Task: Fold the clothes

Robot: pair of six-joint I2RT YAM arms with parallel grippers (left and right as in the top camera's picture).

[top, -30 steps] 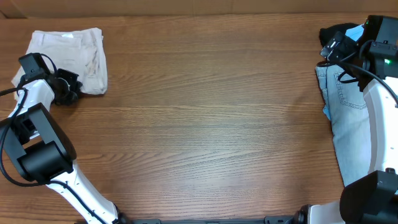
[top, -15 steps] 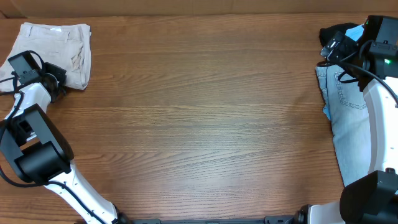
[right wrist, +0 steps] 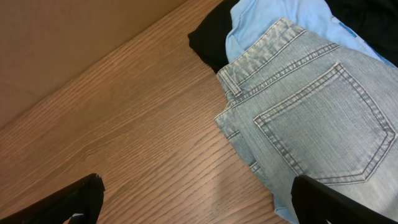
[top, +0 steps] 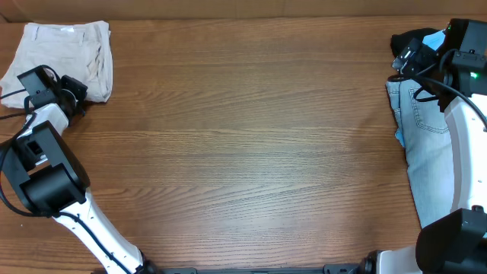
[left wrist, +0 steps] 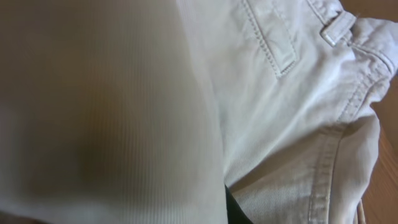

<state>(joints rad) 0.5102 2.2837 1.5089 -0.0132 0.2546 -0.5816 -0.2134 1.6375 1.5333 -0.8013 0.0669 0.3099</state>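
Observation:
The pale beige shorts are crooked and bunched at their near edge (top: 94, 96). Next, my left gripper grips them there again and pushes them toward the cardboard wall (top: 68, 12) so that they lie square.
The pale beige shorts (top: 65, 57) lie bunched at the table's far left corner. My left gripper (top: 74, 91) sits at their near edge. The left wrist view is filled with beige cloth (left wrist: 280, 112) pressed close to the lens, showing a pocket flap and a belt loop; the fingers are hidden apart from a dark sliver. My right gripper (top: 411, 61) is open and empty, its fingertips (right wrist: 74, 202) wide apart above bare wood (right wrist: 124, 124), just left of the light-blue denim shorts (right wrist: 311, 124). These shorts (top: 430, 160) lie along the right edge. Sky-blue (right wrist: 280, 18) and black (right wrist: 208, 40) pieces lie beyond them.
A brown cardboard wall (right wrist: 62, 37) runs along the table's far edge. The black piece (top: 411, 38) and sky-blue piece (top: 434, 34) sit in the far right corner by the right arm. Wood tabletop (top: 251, 144) spans the middle.
The left gripper dragged the beige shorts left and toward the far corner, then shifted slightly right along their edge. The right arm and the denim pile have not moved.

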